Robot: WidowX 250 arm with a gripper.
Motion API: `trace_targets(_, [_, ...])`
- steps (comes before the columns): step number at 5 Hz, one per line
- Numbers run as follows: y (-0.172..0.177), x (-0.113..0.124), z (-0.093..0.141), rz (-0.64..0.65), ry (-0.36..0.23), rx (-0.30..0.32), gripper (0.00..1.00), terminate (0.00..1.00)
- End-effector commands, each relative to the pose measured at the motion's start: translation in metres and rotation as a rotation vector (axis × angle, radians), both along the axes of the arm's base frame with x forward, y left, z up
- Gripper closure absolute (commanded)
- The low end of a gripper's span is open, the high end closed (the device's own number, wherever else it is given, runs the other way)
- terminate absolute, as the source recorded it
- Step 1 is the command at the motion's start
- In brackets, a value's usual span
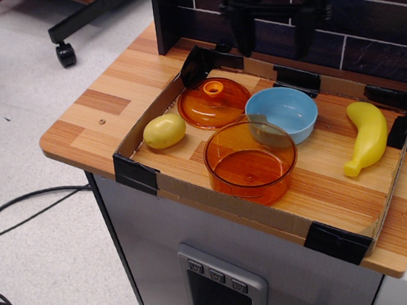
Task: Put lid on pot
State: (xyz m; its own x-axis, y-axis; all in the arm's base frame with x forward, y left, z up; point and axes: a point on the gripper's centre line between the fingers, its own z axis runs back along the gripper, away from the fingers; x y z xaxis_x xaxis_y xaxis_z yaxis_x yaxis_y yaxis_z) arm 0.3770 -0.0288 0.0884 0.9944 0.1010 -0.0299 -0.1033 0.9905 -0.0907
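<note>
The domed lid's wide rim (pixel 211 127) seems to fit the pot's round opening (pixel 250 150), so I expect the lid to sit across the opening when the robot lowers the lid's knob.
The translucent orange domed lid (pixel 213 102) with its ring knob lies at the back left of the cardboard-edged tray (pixel 238 207). The translucent orange pot (pixel 250 162) stands open and empty at the tray's front middle, right of and nearer than the lid. My black gripper (pixel 273 42) hangs open and empty high above the tray's back edge, above the light blue bowl and to the right of the lid.
A light blue bowl (pixel 282 113) sits just behind the pot, touching or nearly touching it. A yellow potato-like toy (pixel 163 130) lies left of the lid. A yellow banana (pixel 366 137) lies at the right. A dark tiled wall (pixel 366 40) rises behind.
</note>
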Motion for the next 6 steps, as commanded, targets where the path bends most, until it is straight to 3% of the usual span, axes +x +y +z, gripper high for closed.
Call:
trace_targets(1, [0.043,0.016,0.016,-0.018,-0.105,-0.031,0.00,0.00])
trace_targets(2, [0.049,0.004,-0.008,-0.030,-0.111,0.000,0.00,0.00])
trace_targets(3, [0.053,-0.002,-0.024,-0.044,-0.075,-0.017,0.00,0.00])
trace_targets(4, [0.054,-0.004,-0.036,-0.045,-0.089,-0.012,0.00,0.00])
trace_targets(6, [0.066,-0.001,-0.033,-0.030,-0.106,-0.038,0.00,0.00])
